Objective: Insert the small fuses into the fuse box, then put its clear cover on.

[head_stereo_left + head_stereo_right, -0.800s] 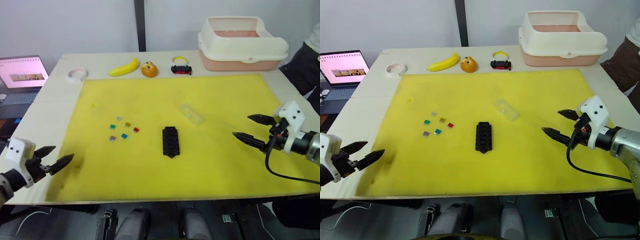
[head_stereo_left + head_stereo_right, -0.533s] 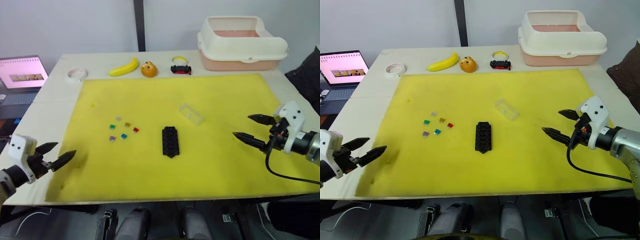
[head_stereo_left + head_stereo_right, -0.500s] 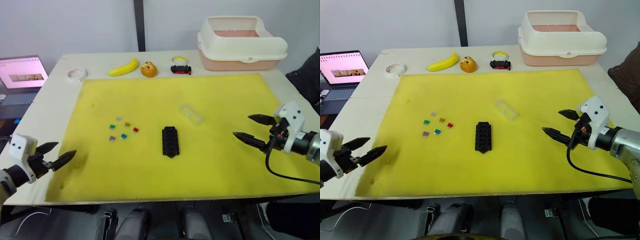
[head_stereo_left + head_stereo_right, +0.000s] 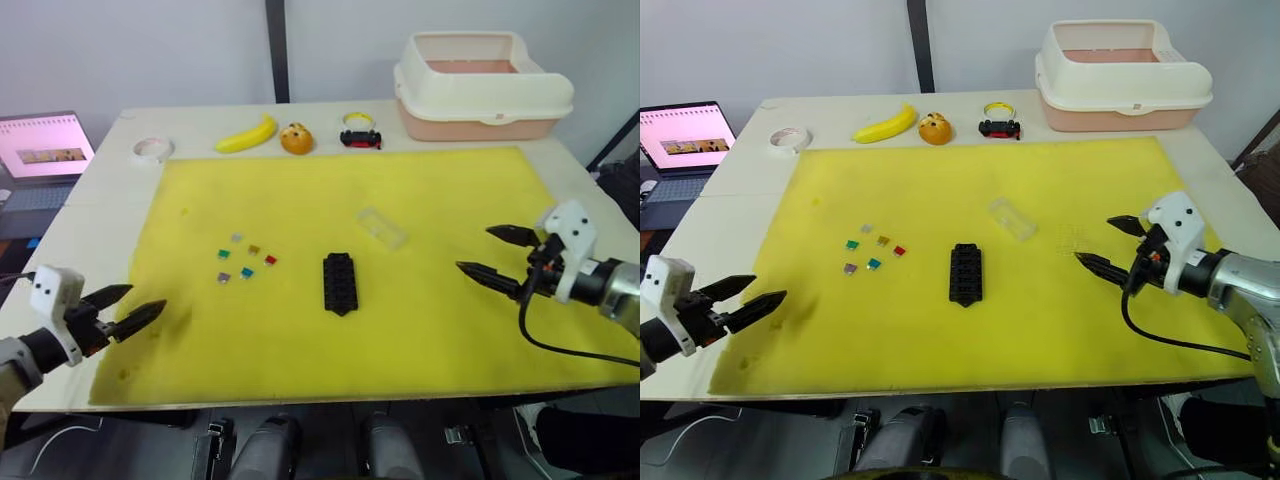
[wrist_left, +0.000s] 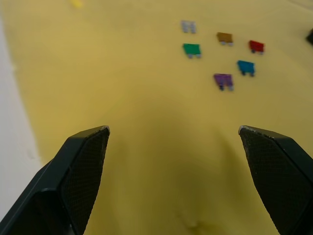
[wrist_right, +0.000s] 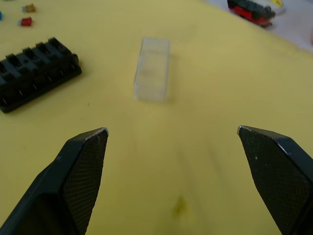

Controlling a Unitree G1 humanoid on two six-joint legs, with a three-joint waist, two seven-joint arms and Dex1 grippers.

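I am going to push the purple fuse in, and the black fuse box [image 4: 340, 282] is lying loose on the yellow mat [image 4: 342, 314], so the box will move and turn a little when I push.
The black fuse box [image 4: 340, 283] lies in the middle of the yellow mat [image 4: 300, 190], and it also shows in the right wrist view [image 6: 36, 73]. The clear cover [image 4: 383, 228] lies just behind and to the right of it, empty [image 6: 152, 68]. Several small fuses [image 4: 245, 258] are scattered to the left of the box, among them a green one [image 5: 191, 49], a purple one [image 5: 223, 79] and a red one [image 5: 256, 46]. My left gripper [image 4: 147, 297] is open at the mat's front left edge. My right gripper [image 4: 473, 248] is open over the mat's right side, pointing toward the cover.
Along the back of the table sit a white tape roll [image 4: 153, 149], a banana [image 4: 248, 134], a round orange [image 4: 297, 139] toy, a black-and-red toy car [image 4: 362, 139] and a large white bin [image 4: 483, 85]. A laptop [image 4: 38, 158] is at the far left.
My left gripper has crept slightly right onto the mat's edge. My right gripper has shifted a little left. A person at the right edge has almost left the view.
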